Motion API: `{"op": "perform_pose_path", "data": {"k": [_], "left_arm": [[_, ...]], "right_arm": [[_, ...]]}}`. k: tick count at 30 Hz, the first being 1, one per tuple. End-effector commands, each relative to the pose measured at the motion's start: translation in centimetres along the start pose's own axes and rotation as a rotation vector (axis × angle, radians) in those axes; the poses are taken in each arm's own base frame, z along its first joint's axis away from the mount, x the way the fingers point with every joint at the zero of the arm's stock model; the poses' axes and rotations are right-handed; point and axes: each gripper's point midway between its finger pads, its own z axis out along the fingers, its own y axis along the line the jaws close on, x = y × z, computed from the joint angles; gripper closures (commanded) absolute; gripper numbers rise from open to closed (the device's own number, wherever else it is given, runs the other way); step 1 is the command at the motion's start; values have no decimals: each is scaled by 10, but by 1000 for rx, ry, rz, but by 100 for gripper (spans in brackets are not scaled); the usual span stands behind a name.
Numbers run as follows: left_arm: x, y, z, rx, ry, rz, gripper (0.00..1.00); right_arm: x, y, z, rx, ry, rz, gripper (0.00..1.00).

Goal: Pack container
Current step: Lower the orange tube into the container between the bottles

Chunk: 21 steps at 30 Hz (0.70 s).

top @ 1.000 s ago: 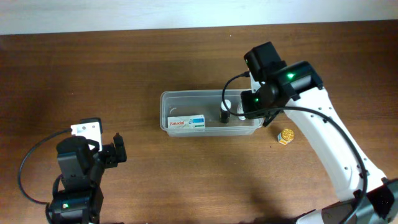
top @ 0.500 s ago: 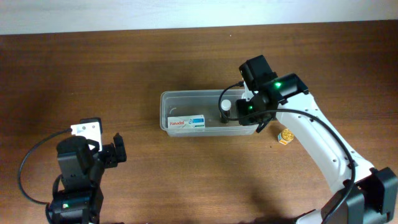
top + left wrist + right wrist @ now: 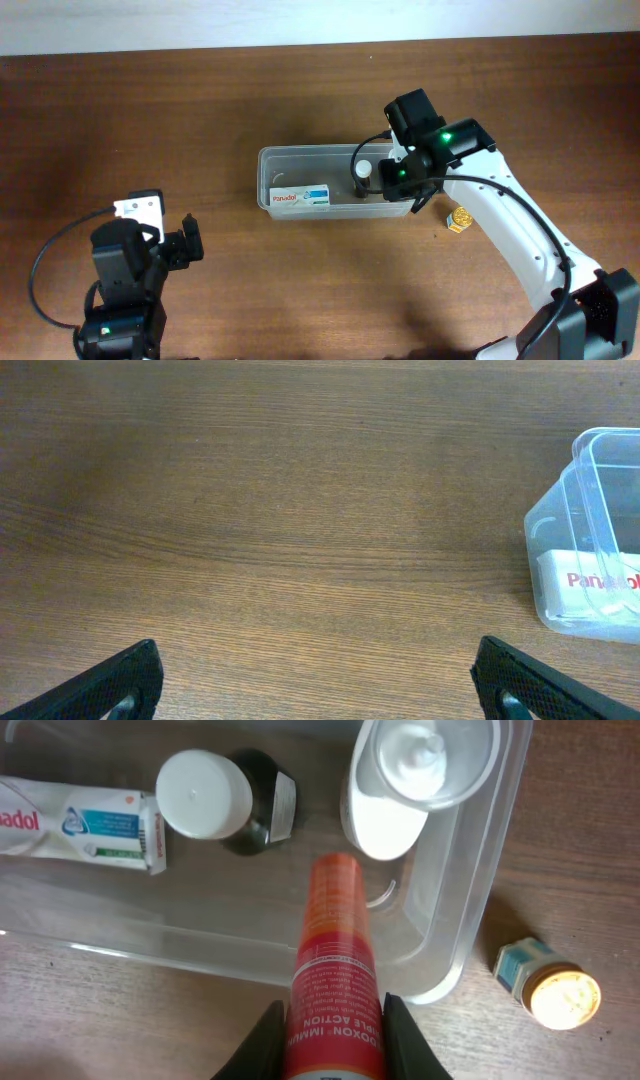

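Next, I move the red-orange tube toward the dark bottle with my right gripper and lower it into the open gap [image 3: 316,828], since the white bottle [image 3: 380,818] crowds the container's end.
The clear plastic container [image 3: 275,160] lies mid-table; it also shows in the right wrist view [image 3: 470,935] and in the left wrist view [image 3: 590,490]. Inside are a white Panadol box [image 3: 300,197], a dark bottle with a white cap [image 3: 215,798] and a white bottle [image 3: 395,790]. My right gripper [image 3: 330,1040] is shut on a red-orange tube [image 3: 335,970], held over the container's right end. My left gripper [image 3: 320,685] is open and empty above bare wood, far left of the container.
A small bottle with a gold cap [image 3: 459,219] lies on the table just right of the container, also in the right wrist view [image 3: 550,988]. The table is dark wood [image 3: 200,100].
A second ago my right arm shifted slightly left and lower over the container's right end with the tube; since half a second ago it has held still. The left arm has not moved.
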Motion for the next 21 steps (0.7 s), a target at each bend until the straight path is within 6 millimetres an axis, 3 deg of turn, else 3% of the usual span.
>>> {"op": "perform_pose_path", "data": {"k": [1, 9, 21], "left_arm": [[0, 1, 0, -6, 0, 21, 1], [0, 1, 0, -6, 0, 20, 1], [0, 1, 0, -6, 0, 21, 1]], "right_arm": [[-2, 7, -6, -17, -2, -5, 83], [-7, 8, -25, -13, 14, -12, 83], [-4, 9, 14, 6, 132, -50, 83]]}}
